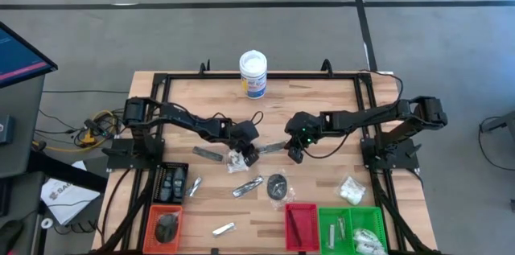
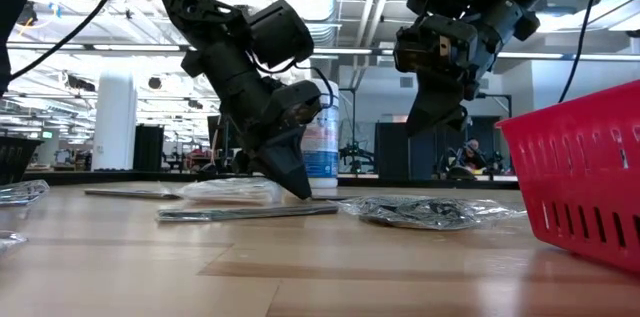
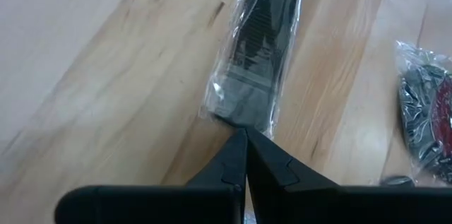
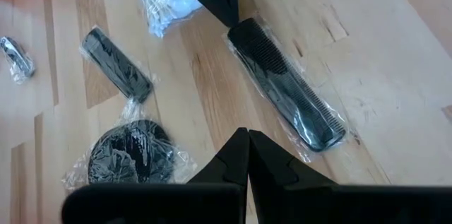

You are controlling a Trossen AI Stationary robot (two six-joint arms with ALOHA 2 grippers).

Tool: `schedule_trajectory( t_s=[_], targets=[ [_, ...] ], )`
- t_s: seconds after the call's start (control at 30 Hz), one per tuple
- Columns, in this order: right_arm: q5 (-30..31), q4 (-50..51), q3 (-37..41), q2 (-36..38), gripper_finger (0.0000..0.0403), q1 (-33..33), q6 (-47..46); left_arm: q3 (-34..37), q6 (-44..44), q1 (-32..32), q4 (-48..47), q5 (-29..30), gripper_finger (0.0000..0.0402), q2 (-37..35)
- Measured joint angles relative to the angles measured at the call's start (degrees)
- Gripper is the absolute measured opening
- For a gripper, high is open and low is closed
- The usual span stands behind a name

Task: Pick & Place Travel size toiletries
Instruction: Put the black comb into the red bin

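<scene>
Next, I move my right gripper back and open it while my left gripper turns the comb's other end [image 4: 247,34], because the comb's loose end [image 4: 325,136] slants past my right gripper.
A black comb in a clear wrapper [image 1: 273,146] [image 4: 286,83] lies flat on the wooden table between my two grippers. My left gripper [image 1: 253,157] [image 3: 246,136] is shut, with its tips down at the comb's left end. My right gripper [image 1: 294,156] [image 4: 247,133] is shut and hangs above the table [image 2: 425,127], just near of the comb's right end. More toiletries lie around: a clear packet with white contents [image 1: 237,160], a second wrapped comb [image 1: 209,153], a silvery sachet [image 1: 247,186] and a wrapped dark disc [image 1: 276,187] [image 4: 131,153]. My left gripper meets the end of the comb's clear wrapper [image 3: 240,114] with its shut fingertips [image 4: 227,18]. The fingers slant down from the table's left and lie along the comb. The comb lies flat on the table. Whether the tips press on the wrapper or only touch it, I cannot tell.
A white tub with a blue label [image 1: 253,74] stands at the far edge. Orange [image 1: 153,215], red [image 1: 287,227] and green [image 1: 322,229] trays line the near edge, with a black tray [image 1: 170,183] at the left. A white packet [image 1: 350,191] lies near the green tray.
</scene>
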State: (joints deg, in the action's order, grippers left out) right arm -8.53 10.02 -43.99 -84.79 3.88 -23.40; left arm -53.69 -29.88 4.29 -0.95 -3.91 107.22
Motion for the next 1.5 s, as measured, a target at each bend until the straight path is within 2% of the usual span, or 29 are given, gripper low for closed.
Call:
schedule_trajectory(
  t_s=[0.37, 0.67, 0.77, 0.9, 0.97, 1.17, 1.5],
  targets=[
    [0.0, -0.02, 0.0, 0.0, 0.0, 0.0, 0.02, 0.0, -0.62, 2.48, -0.33, 0.49, 0.0, 0.0],
    [-1.6, -1.61, 0.18, 0.02, 0.0, 0.02, -0.51, 0.13, -0.54, 1.27, -0.22, -0.15, 0.0, -0.89],
    [-6.44, -12.41, 2.39, 0.04, 0.0, 0.71, -2.45, 0.11, -0.58, 0.63, 1.1, -0.63, 0.0, -1.11],
    [-6.42, -31.15, 7.23, 1.36, 0.0, 1.72, -7.08, 0.07, -0.89, 0.11, 3.63, -1.45, 0.0, -1.33],
    [-6.19, -34.54, 8.8, 1.4, 0.0, 2.12, -5.64, 0.07, -1.82, 0.0, 4.48, -2.03, 0.0, -1.33],
    [-3.48, -32.75, 12.42, 1.27, 0.0, 1.64, 2.16, 0.07, -2.12, -0.19, 5.29, -1.5, 0.0, -1.33],
    [-1.64, -32.19, 15.19, 0.62, 0.0005, 1.16, -3.43, 0.09, -2.11, -0.13, 4.61, -1.5, 0.0, -1.33]
  ],
)
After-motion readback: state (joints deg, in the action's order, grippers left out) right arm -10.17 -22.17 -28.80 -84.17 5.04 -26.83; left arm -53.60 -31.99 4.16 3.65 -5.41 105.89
